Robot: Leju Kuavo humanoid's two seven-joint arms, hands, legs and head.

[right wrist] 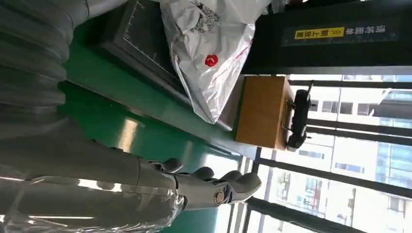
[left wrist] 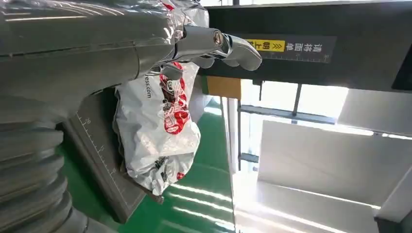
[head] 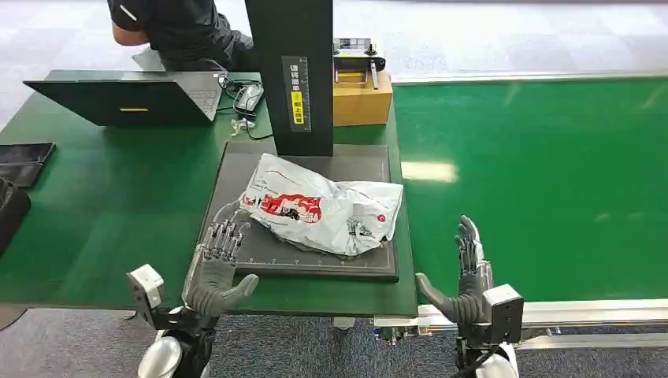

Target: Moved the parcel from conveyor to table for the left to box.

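Note:
I expect the parcel (head: 293,208) to bunch up and bend at its middle when I lift it, as a notch and slack creases (head: 336,189) cross its white plastic there.
The parcel (head: 321,206) is a crumpled white plastic mailer with red print, lying on the dark grey platform (head: 236,169) of the table. The left wrist view shows it as a white and red bag (left wrist: 155,126), and the right wrist view shows its white end with a red dot (right wrist: 214,58). My left hand (head: 217,264) is open at the platform's near left corner, fingertips just short of the parcel. My right hand (head: 469,276) is open over the green conveyor belt (head: 543,181), to the right of the platform, holding nothing.
A black upright column (head: 291,75) stands at the platform's back, with a cardboard box (head: 362,98) beside it. A laptop (head: 130,98) and a computer mouse (head: 248,96) lie at the table's far left, where a person (head: 177,31) sits. The belt's metal rail (head: 583,315) runs near my right hand.

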